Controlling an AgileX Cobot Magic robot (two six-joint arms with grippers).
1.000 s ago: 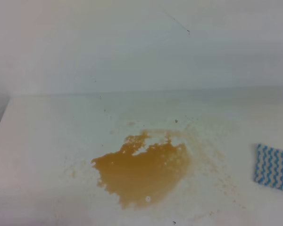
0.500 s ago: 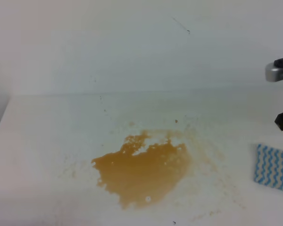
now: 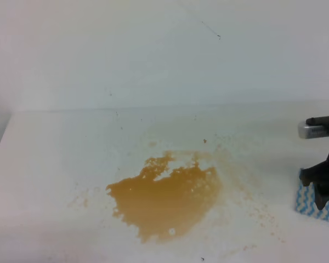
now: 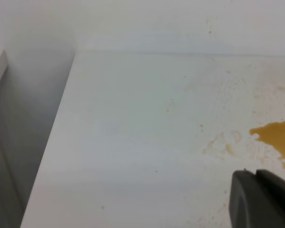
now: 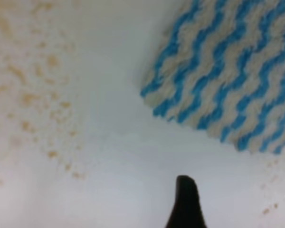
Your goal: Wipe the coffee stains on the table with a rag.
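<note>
The orange-brown puddle (image 3: 167, 201) sits pooled with ragged, spreading edges (image 3: 155, 166). Most of it will come off when I drag the rag across, leaving streaks.
The coffee stains (image 3: 164, 200) form an orange-brown puddle in the middle of the white table (image 3: 55, 164), with specks (image 5: 33, 85) scattered to its right. The blue and white zigzag rag (image 3: 307, 204) lies flat at the right edge, also close up in the right wrist view (image 5: 223, 71). My right gripper (image 3: 324, 196) hangs just over the rag's left part, open, with nothing in it. One of its black fingertips (image 5: 186, 202) shows below the rag's corner. Only a dark piece of my left gripper (image 4: 262, 199) shows, near the puddle's left fringe (image 4: 275, 135).
A white wall (image 3: 153, 55) rises behind the table. The table's left edge (image 4: 52, 142) drops off beside a grey surface.
My right gripper came into view from the right edge and dropped down over the rag's left part. The puddle and rag have not moved.
</note>
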